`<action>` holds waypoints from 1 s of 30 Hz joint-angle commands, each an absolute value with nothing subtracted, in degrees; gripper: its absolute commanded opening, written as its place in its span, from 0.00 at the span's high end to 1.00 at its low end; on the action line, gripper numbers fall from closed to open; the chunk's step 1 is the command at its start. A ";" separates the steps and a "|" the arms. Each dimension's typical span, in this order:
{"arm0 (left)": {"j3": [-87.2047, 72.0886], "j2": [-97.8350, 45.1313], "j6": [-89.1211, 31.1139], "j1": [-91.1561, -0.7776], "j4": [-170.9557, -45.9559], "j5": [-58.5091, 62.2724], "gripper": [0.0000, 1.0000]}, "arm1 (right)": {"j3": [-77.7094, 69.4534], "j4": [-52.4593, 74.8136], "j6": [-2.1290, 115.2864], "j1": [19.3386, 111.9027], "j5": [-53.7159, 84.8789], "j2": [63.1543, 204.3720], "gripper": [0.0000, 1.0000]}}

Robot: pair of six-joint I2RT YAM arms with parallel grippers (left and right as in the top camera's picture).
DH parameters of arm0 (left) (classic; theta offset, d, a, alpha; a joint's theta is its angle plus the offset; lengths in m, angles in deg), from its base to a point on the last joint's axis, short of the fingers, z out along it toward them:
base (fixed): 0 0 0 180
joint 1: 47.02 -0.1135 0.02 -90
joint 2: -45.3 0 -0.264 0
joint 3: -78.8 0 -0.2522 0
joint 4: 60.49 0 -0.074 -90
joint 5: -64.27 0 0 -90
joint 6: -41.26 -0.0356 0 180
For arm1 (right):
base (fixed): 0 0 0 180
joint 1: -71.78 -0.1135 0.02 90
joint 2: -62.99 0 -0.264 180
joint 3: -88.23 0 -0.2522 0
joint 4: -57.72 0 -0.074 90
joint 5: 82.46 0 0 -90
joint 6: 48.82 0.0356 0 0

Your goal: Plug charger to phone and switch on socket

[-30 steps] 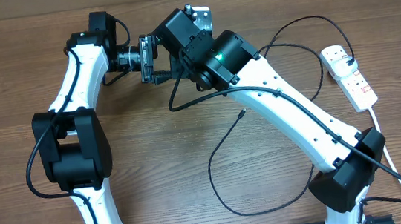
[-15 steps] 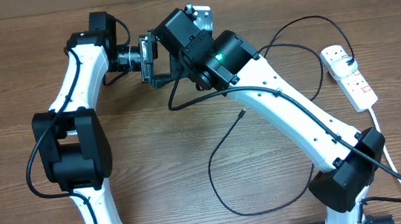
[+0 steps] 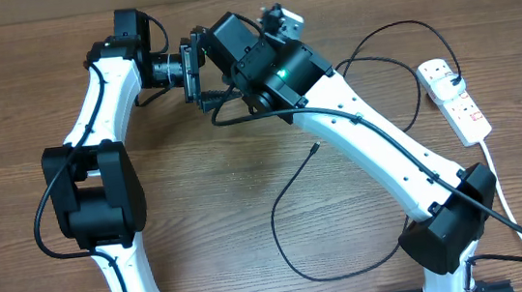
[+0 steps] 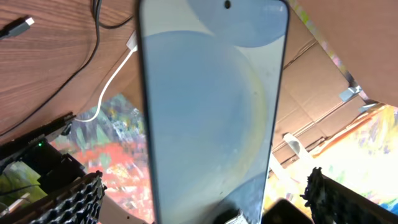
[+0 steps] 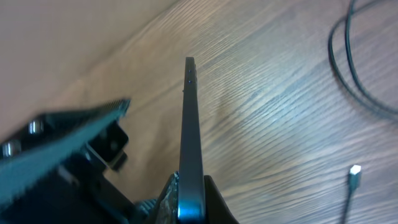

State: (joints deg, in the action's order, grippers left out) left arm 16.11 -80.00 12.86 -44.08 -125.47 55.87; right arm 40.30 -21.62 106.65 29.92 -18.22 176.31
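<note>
Next, my right gripper turns the phone edge-on before my left gripper takes it, because the phone's broad screen lies across my left gripper's open fingers.
The phone, slim with black edges and a pale blue-grey screen, is held up off the table. In the right wrist view it shows edge-on, clamped between my right gripper's fingers. My left gripper is open, with a finger on either side of the phone and a gap on each side. From overhead both grippers meet at the far centre, left and right, hiding the phone. The charger's thin black cable loops over the table, its connector tip lying free, also seen in the right wrist view. The white socket lies at the far right.
The socket's thick white cord runs along the right edge toward the front. The black cable arcs from the socket behind the right arm. Both arm bases stand at the front edge.
Both grippers shifted slightly toward the far edge with the phone between them, and the right wrist turned. The cable and socket have not moved.
</note>
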 commanded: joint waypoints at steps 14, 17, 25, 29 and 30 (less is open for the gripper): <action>17.51 -80.04 16.54 -43.57 -124.92 55.08 0.41 | 41.28 -18.54 131.31 30.55 -20.67 173.64 0.96; 17.51 -80.04 17.34 -43.55 -124.92 55.13 0.54 | 41.28 -19.30 133.62 30.55 -18.94 173.27 0.96; 17.51 -80.04 19.49 -43.55 -124.95 55.32 0.61 | 41.28 -19.50 137.47 30.55 -14.35 173.23 0.96; 17.51 -80.04 19.66 -43.55 -124.92 55.32 0.61 | 41.28 -19.35 138.11 30.55 -12.93 173.23 0.96; 17.51 -80.04 19.66 -43.55 -124.92 55.30 0.62 | 41.28 -19.48 138.87 30.55 -12.67 173.23 0.96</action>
State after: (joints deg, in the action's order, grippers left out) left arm 16.22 -80.00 18.72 -43.99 -124.99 55.41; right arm 40.30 -20.09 136.55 30.44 -13.11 176.31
